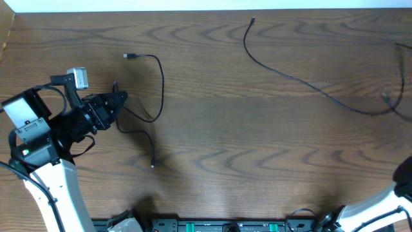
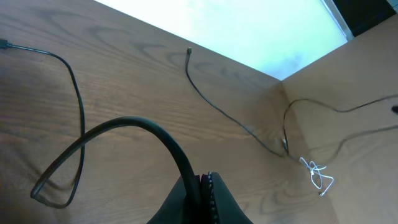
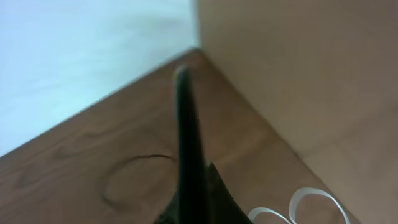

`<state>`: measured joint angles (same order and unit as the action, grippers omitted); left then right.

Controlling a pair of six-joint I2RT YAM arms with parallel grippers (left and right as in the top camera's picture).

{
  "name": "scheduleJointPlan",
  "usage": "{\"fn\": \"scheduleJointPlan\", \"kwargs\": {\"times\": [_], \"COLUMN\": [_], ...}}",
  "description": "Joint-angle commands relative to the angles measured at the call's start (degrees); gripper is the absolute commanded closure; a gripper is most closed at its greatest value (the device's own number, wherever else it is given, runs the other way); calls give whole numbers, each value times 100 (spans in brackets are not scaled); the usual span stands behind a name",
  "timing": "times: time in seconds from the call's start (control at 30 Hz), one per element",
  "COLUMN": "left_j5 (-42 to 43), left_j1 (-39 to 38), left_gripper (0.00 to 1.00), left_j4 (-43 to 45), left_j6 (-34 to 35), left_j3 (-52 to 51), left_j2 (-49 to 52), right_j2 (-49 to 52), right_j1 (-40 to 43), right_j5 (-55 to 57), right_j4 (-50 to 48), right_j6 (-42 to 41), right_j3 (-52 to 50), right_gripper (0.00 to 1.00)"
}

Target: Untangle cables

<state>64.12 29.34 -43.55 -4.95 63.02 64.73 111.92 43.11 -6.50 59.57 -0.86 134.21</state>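
I should now lower the cable in my right gripper beside the cardboard wall and let go of it there, because open wood (image 1: 215,122) separates the second black cable from the first.
One thin black cable (image 1: 161,84) lies at the left of the wooden table, from a small plug at the top round a loop to a free end near the front. My left gripper (image 1: 122,98) is shut on it at the loop. In the left wrist view the held cable (image 2: 124,121) arcs up out of the closed jaws (image 2: 205,182). A second black cable (image 1: 290,74) runs from the top centre to the right edge, apart from the first; it also shows in the left wrist view (image 2: 217,106). My right gripper (image 3: 200,190) is outside the overhead view and is shut on a blurred black cable (image 3: 183,112).
A cardboard wall (image 2: 348,81) stands at the table's right edge and also shows in the right wrist view (image 3: 298,74). A white cable (image 2: 317,175) lies near it, and white loops (image 3: 305,202) show in the right wrist view. The right arm (image 1: 386,200) is at the front right corner.
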Motion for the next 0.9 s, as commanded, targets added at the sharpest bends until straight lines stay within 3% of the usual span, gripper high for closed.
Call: {"fn": "scheduleJointPlan", "kwargs": {"times": [0.0, 0.37, 0.4, 0.5, 0.77, 0.87], "left_j5": [-55, -227, -227, -227, -227, -225], "left_j1": [-17, -17, -17, -17, -17, -17], "left_gripper": [93, 93, 92, 93, 93, 93], "left_j4": [-9, -11, -13, -11, -11, -11], "left_j6": [-105, -103, -103, -103, -103, -103], "left_j3": [20, 20, 20, 20, 20, 20], "left_j2": [-11, -11, -11, -11, -11, -11], "right_j2": [308, 1467, 1587, 1923, 1978, 1978], "right_j1": [466, 1419, 1471, 1587, 1488, 1405], "right_j5": [-39, 249, 72, -859, -487, -1259], "right_j4": [26, 459, 494, 586, 988, 1154], "right_j6": [-352, -981, -979, -970, -1272, -1843], "right_j3": [-28, -136, -136, -136, -136, -136], "right_gripper": [99, 98, 87, 1, 1, 1]}}
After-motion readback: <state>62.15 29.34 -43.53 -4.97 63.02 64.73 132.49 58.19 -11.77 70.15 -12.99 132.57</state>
